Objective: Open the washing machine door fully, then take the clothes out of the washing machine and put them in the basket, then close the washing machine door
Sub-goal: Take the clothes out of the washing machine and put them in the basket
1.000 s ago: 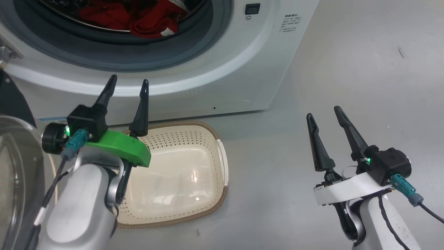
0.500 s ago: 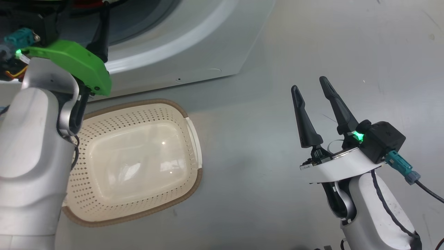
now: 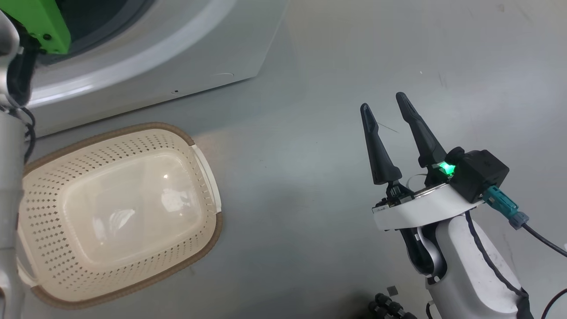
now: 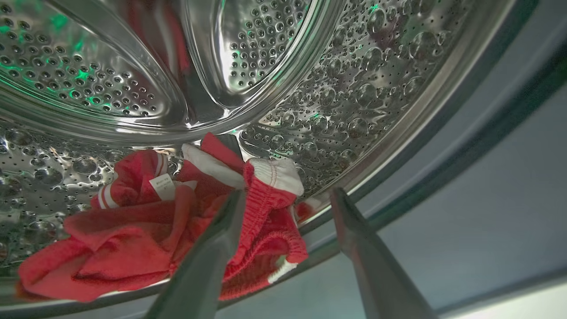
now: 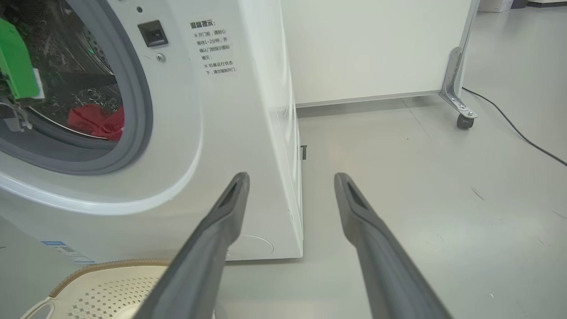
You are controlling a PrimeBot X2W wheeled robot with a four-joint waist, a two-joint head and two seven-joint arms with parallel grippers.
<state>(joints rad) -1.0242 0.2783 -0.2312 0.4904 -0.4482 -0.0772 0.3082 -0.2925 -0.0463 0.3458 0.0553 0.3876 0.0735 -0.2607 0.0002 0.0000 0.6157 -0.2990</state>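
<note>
I expect the ribbed red garment (image 4: 258, 223) to come out by itself when I lift it and the tagged garment to stay behind, because the ribbed waistband and tagged striped trim (image 4: 161, 186) are different.
My left gripper (image 4: 287, 194) is open at the mouth of the washing machine's (image 3: 146, 66) steel drum (image 4: 354, 88). Its left finger crosses in front of the clothes (image 4: 124, 239), crumpled red garments with white trim on the drum floor; no contact shows. The left arm's green bracket (image 3: 40, 22) sits at the machine's opening. The cream basket (image 3: 44, 212) stands empty on the floor before the washing machine (image 5: 212, 133). My right gripper (image 3: 382, 101) hangs open over bare floor, right of the basket, holding nothing. The red clothes (image 5: 95, 122) lie behind the grey gasket. The washing machine door is out of view.
A white wheeled partition (image 5: 376, 44) stands behind the machine, its caster (image 5: 463, 119) and a black cable (image 5: 522, 133) on the grey floor to the right. Small dark parts (image 3: 390, 305) lie near my right arm's base. The basket (image 5: 102, 283) sits near the machine's front.
The head camera has swung right and down. My left arm has moved from above the basket and reached into the drum opening. The right gripper stays open in about the same place.
</note>
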